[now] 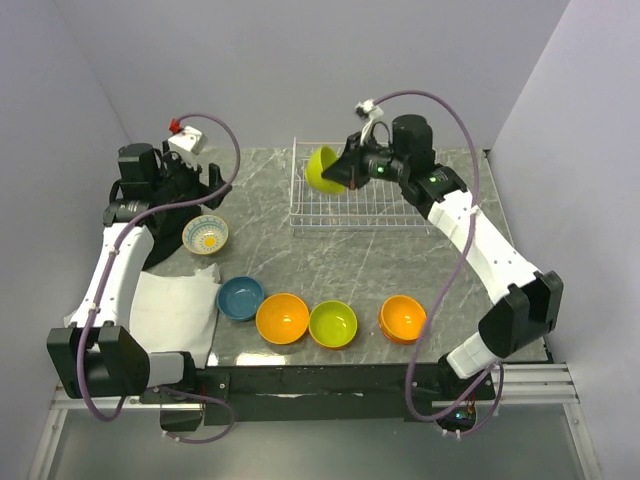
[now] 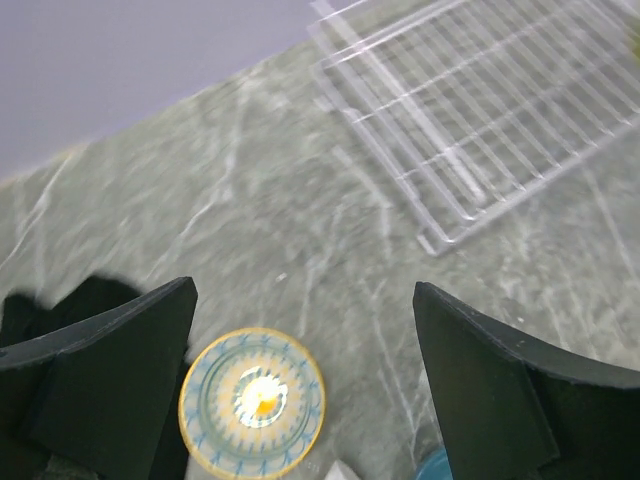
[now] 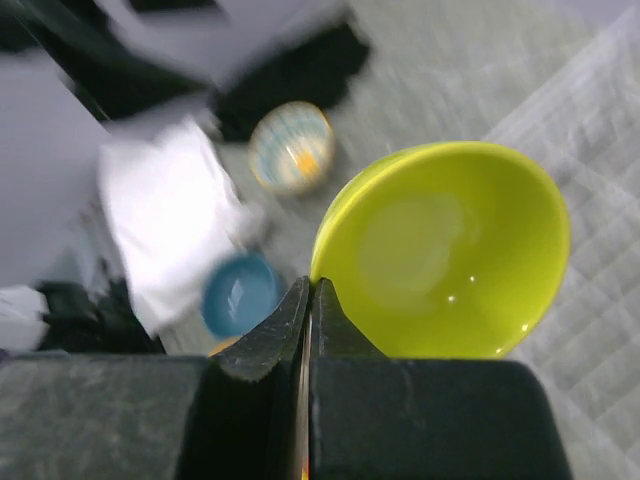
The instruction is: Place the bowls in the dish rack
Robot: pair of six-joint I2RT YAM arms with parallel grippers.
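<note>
I keep lowering the lime green bowl with my right gripper until it sits on the wires, because it hangs on edge over the empty dish rack.
My right gripper is shut on the rim of a lime green bowl and holds it tilted on edge over the left end of the wire dish rack. In the right wrist view the bowl sits at my pinched fingertips. My left gripper is open above the white patterned bowl, which shows between its fingers. The teal-blue bowl, an orange bowl, a second green bowl and a second orange bowl line the table's front.
A white cloth lies at the front left, touching the teal-blue bowl. The rack shows in the left wrist view at upper right. A small white and red thing at the back left is my left wrist camera and its cable plug.
</note>
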